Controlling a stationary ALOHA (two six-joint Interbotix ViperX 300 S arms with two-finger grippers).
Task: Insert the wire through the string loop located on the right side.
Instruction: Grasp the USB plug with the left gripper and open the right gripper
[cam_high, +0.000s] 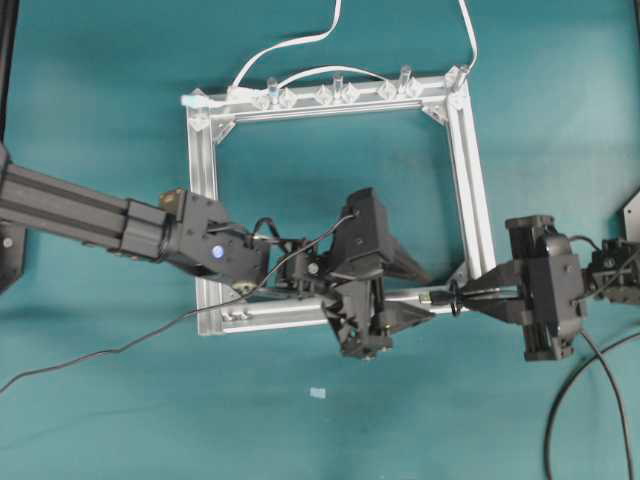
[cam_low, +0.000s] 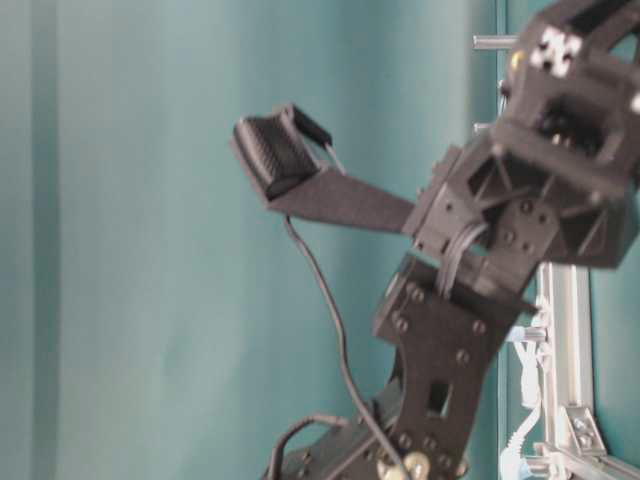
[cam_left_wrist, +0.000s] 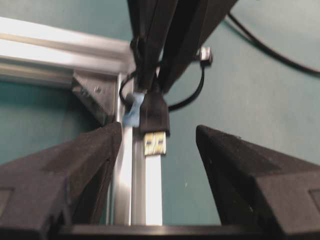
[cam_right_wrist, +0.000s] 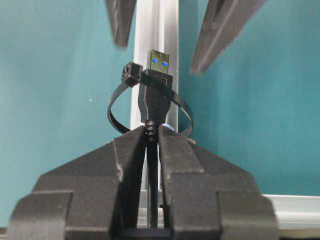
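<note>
I see the cable-tie loop (cam_left_wrist: 187, 102) standing wider than the black plug (cam_high: 438, 297), so the wire will slip through and trail along the near bar when I pull it.
The wire's black plug (cam_right_wrist: 157, 95) sticks through the cable-tie loop (cam_right_wrist: 116, 107), its metal tip (cam_right_wrist: 160, 62) just past the loop. My right gripper (cam_right_wrist: 150, 131) is shut on the wire right behind the plug. From overhead, the plug (cam_high: 436, 297) and the loop (cam_high: 455, 299) sit at the near right corner of the aluminium frame (cam_high: 470, 180), with the right gripper (cam_high: 464, 296) reaching in from the right. My left gripper (cam_left_wrist: 159, 130) is open, and its fingers (cam_left_wrist: 75, 165) flank the plug's metal tip (cam_left_wrist: 154, 143) without touching it. The left gripper (cam_high: 427, 296) faces the right one over the frame's near bar.
Flat white cables (cam_high: 300, 45) and clear clips (cam_high: 335, 92) run along the frame's far bar. A thin black arm lead (cam_high: 100, 355) trails off to the lower left. More black cable (cam_high: 560, 420) curls on the teal table at lower right. A small white scrap (cam_high: 318, 392) lies near the front.
</note>
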